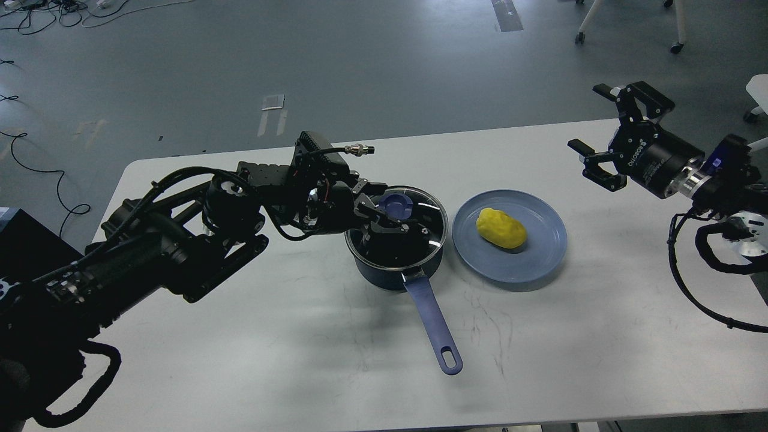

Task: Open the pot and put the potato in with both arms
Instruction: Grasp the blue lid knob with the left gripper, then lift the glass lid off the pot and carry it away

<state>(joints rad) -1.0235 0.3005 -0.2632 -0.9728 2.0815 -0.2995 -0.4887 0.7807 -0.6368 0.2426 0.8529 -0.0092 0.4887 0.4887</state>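
I should expect the blue saucepan (385,276) to be empty when I lift its lid off, because plain black shows through the glass lid (394,249).
A blue saucepan (384,273) with a glass lid (427,223) stands mid-table, its long handle (433,324) pointing toward me. The lid's blue knob (398,207) shows at the lid's far side. My left gripper (387,207) is low over the lid and open, with one finger behind the knob and one in front of it. A yellow potato (501,228) lies on a blue plate (540,264) right of the pot. My right gripper (591,129) is open and empty, held in the air above the table's far right, well away from the potato.
The white table (288,360) has its far edge just behind the pot and its front edge near the bottom of the view. A black box (18,234) sits at the left edge. Chair legs (678,36) and floor cables lie beyond the table.
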